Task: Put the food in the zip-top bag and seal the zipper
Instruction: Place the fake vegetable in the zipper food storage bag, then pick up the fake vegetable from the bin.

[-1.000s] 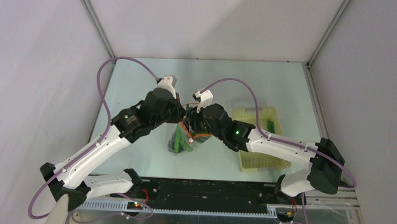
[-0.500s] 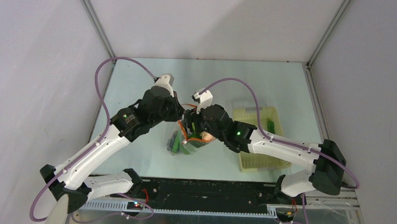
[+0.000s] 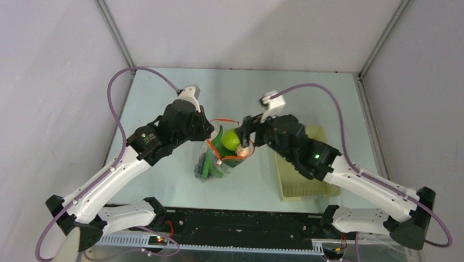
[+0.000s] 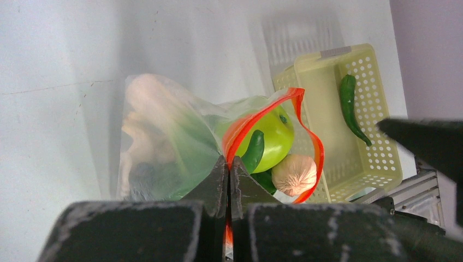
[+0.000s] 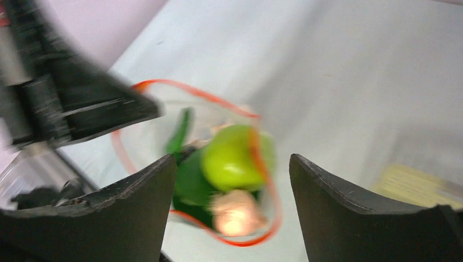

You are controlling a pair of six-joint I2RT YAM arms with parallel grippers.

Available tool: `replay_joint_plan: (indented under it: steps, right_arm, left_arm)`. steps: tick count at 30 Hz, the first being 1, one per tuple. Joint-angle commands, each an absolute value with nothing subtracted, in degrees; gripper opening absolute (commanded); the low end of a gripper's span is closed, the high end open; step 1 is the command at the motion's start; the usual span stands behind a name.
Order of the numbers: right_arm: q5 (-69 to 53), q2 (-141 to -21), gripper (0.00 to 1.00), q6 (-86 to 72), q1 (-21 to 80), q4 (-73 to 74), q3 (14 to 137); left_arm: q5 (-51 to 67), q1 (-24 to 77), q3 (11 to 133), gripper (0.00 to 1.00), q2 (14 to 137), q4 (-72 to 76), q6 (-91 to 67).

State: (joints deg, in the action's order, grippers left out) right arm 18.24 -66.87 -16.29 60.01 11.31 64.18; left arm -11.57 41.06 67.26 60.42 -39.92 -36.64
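Note:
The long green pepper [image 4: 350, 107] is by itself in the pale yellow basket, so my open right gripper should keep going toward it until its thick end [image 4: 347, 85] is between the fingers.
The clear zip-top bag [image 4: 164, 136] stands open in the middle of the table [image 3: 161, 99]. My left gripper [image 4: 229, 161] is shut on the rim at its orange-red zipper [image 4: 306, 117]. In the bag's mouth lie a green apple [image 4: 273, 136], a white garlic bulb [image 4: 295, 173] and a dark green pepper [image 4: 254, 150], with leafy greens lower down. In the top view the apple [image 3: 230, 140] shows between both grippers. My right gripper [image 5: 233, 158] hangs open just above the apple [image 5: 232, 164] and garlic bulb [image 5: 236, 213], holding nothing.
A pale yellow perforated basket [image 4: 382, 158] stands right of the bag with a long green pepper [image 4: 349, 103] in it. In the top view my right arm crosses over the basket [image 3: 297, 188]. Grey walls close in the table on three sides.
My right gripper has opened and drawn back up and to the right, away from the bag. The green apple now lies uncovered in the bag's mouth. The left gripper keeps its hold.

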Motion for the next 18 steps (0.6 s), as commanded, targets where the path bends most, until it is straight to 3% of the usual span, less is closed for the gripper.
replay_joint_plan:
  steps: [1, 8, 18]
  right_arm:
    - [22.9, -60.8, 0.79, -20.9, 52.0, 21.8, 62.1]
    - [22.3, -57.5, 0.78, -25.9, 34.8, 30.9, 53.5]
    - [29.0, -71.8, 0.74, -22.5, 25.8, 33.2, 50.5]
  left_arm:
    - [-11.2, 40.6, 67.6, 0.00, 58.2, -36.1, -37.4]
    - [-10.9, 40.5, 67.5, 0.00, 58.2, -36.0, -37.7]
    - [-10.9, 40.5, 67.5, 0.00, 57.9, -36.0, -37.7]
